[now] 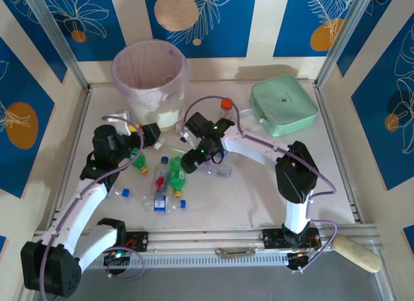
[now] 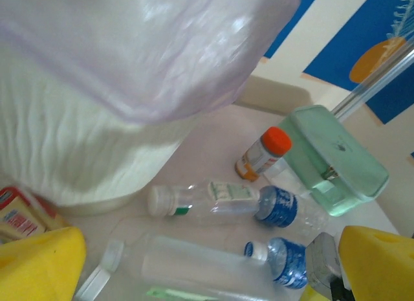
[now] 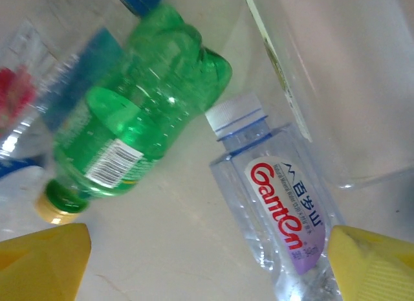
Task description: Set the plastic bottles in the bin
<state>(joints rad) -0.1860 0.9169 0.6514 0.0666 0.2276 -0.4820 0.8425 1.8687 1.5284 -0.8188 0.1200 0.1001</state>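
The red-labelled clear bottle is under my right gripper and the bin (image 1: 152, 84) is next to my left gripper, so next my right gripper picks up the bottle (image 3: 278, 207) and passes it over.
The white bin (image 1: 150, 81) with its pink liner stands at the back left, and its wall (image 2: 77, 152) looms close in the left wrist view. My left gripper (image 1: 154, 136) hangs open beside its base, yellow fingers (image 2: 39, 262) wide over a clear bottle (image 2: 194, 262). More clear bottles (image 2: 207, 200) and a blue-labelled one (image 2: 284, 259) lie beyond. My right gripper (image 1: 192, 160) is open above the bottle pile (image 1: 169, 181). A red-labelled clear bottle (image 3: 284, 210) lies by its right finger (image 3: 375, 265), and a green bottle (image 3: 129, 133) to the left.
A short orange bottle with a red cap (image 1: 226, 105) stands behind the right arm, next to the mint-green case (image 1: 283, 105). Blue-capped bottles (image 1: 126, 192) lie near the front. Metal frame rails (image 1: 336, 158) border the table.
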